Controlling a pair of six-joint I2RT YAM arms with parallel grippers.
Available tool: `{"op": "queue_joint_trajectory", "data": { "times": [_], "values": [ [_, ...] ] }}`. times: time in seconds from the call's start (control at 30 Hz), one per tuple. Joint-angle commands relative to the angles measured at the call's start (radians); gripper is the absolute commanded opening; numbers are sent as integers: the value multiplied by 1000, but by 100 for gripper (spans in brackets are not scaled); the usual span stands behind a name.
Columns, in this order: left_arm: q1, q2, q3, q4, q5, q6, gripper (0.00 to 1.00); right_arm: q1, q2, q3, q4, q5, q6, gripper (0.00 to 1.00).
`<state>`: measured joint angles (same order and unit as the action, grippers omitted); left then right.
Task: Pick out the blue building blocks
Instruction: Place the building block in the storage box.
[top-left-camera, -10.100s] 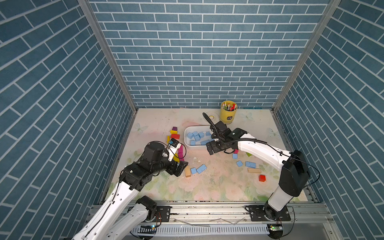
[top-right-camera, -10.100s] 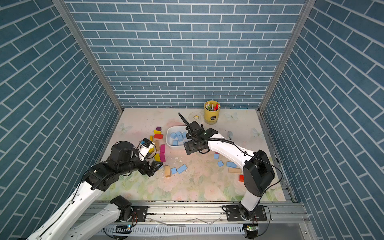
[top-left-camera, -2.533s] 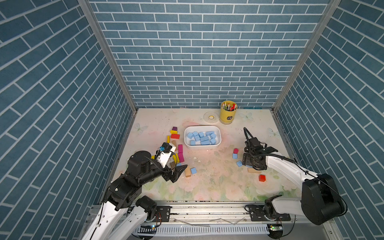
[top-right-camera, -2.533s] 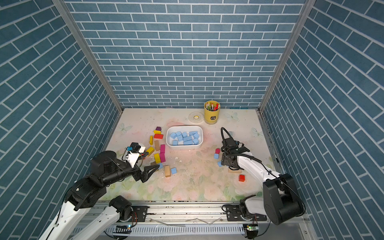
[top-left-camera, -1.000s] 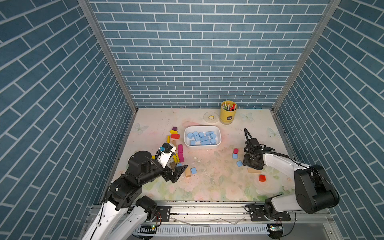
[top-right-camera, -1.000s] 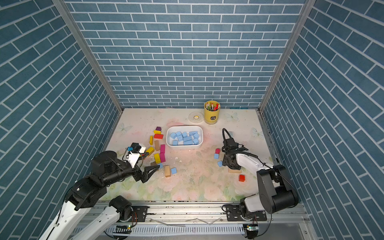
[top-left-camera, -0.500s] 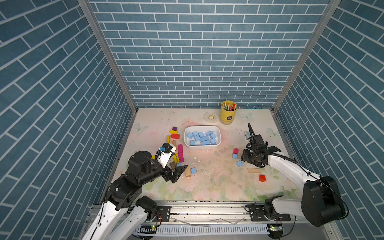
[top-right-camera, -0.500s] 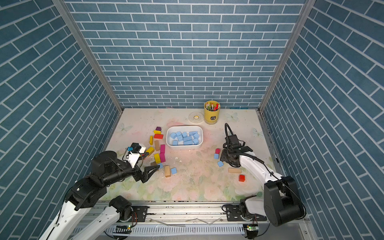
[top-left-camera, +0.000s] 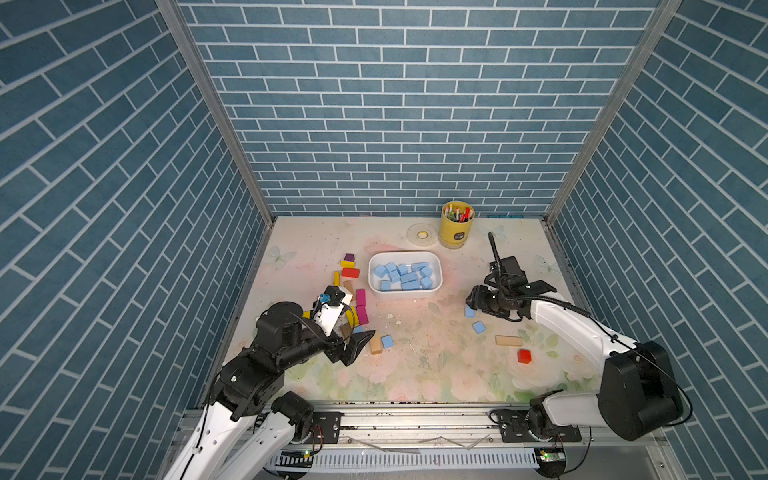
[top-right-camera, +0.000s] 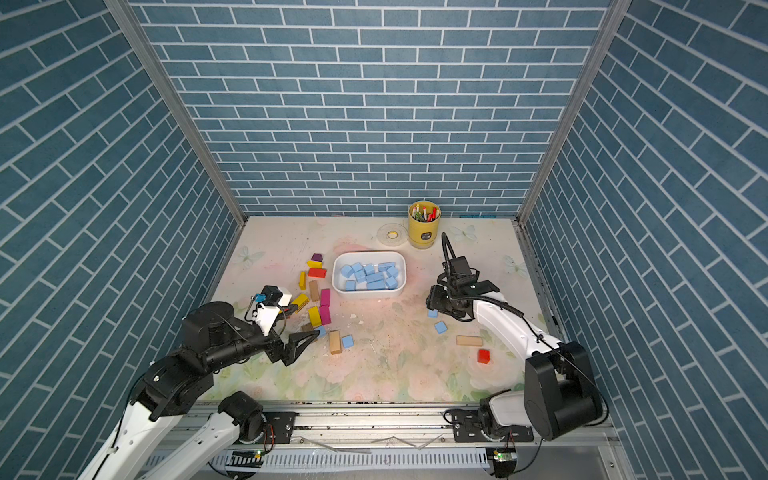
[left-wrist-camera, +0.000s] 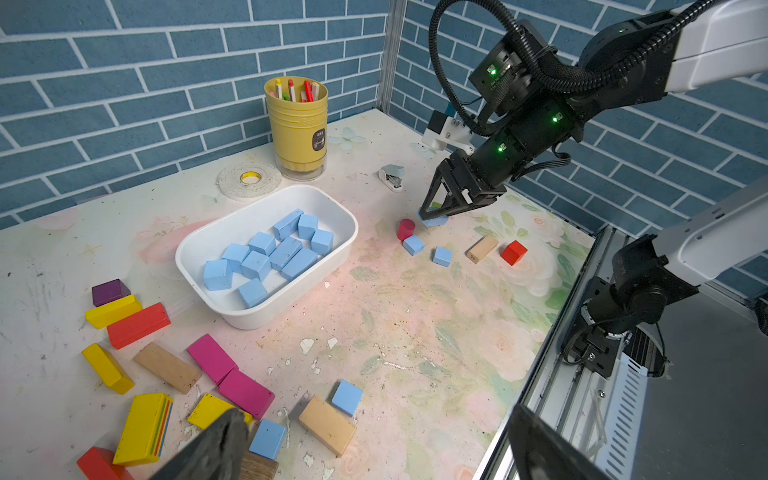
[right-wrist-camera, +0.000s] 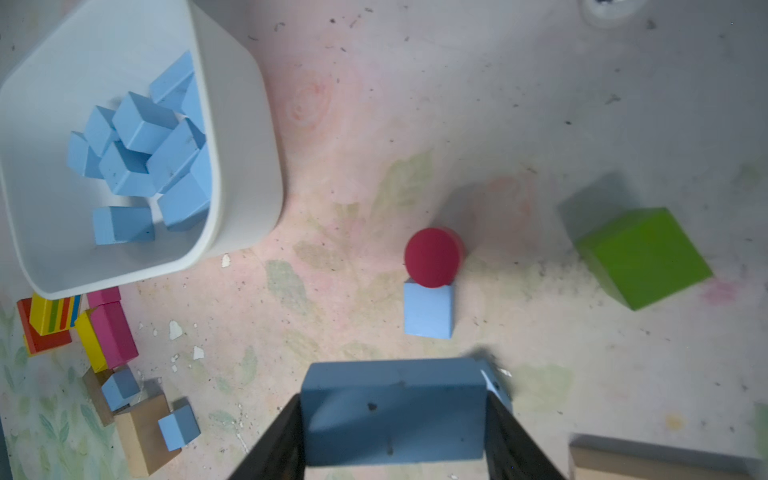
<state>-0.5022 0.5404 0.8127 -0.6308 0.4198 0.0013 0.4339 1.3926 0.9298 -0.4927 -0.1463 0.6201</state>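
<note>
I keep carrying the long blue block (right-wrist-camera: 392, 416), which my right gripper holds by both ends, until it is inside, since the white tray (top-left-camera: 405, 274) has room for it.
My right gripper (right-wrist-camera: 392, 415) is shut on a long blue building block (right-wrist-camera: 392, 399) and holds it above the table, right of the white tray (top-left-camera: 405, 254); the left wrist view shows this gripper (left-wrist-camera: 434, 216) low over the table. Several blue blocks (top-left-camera: 405, 274) lie in the tray. Loose blue cubes rest below the right gripper (top-left-camera: 478, 327) and near the left one (top-left-camera: 387, 341); another sits beside a wooden block (left-wrist-camera: 268, 438). My left gripper (top-left-camera: 359, 347) hangs open and holds nothing, just left of that cube (top-right-camera: 348, 341).
A red cylinder (right-wrist-camera: 434, 257) touches a blue cube (right-wrist-camera: 428, 309); a green block (right-wrist-camera: 644, 257) lies beyond. Yellow, magenta, red and tan blocks (top-left-camera: 359, 301) crowd left of the tray. A yellow pen cup (top-left-camera: 457, 226), tape roll (top-left-camera: 422, 235), tan brick (top-left-camera: 508, 340) and red cube (top-left-camera: 524, 356) stand around.
My right gripper has risen from the table with the long blue block and moved left toward the tray. The left arm has stayed still.
</note>
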Motion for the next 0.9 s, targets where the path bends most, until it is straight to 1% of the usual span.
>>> {"op": "queue_joint_trajectory", "data": {
  "times": [0.0, 0.23, 0.4, 0.67, 0.87],
  "values": [
    [0, 0, -10, 10, -3, 13, 99, 55, 59, 72, 5, 2, -13, 36],
    [0, 0, -10, 9, -3, 13, 99, 164, 194, 232, -11, 19, -13, 35],
    [0, -2, -10, 10, -1, 14, 99, 221, 296, 373, -48, 34, -29, 35],
    [1, -6, -8, 9, -1, 15, 99, 259, 477, 582, -125, 51, -60, 35],
    [0, -7, -7, 9, -1, 15, 99, 270, 574, 686, -163, 51, -76, 37]
  ]
}}
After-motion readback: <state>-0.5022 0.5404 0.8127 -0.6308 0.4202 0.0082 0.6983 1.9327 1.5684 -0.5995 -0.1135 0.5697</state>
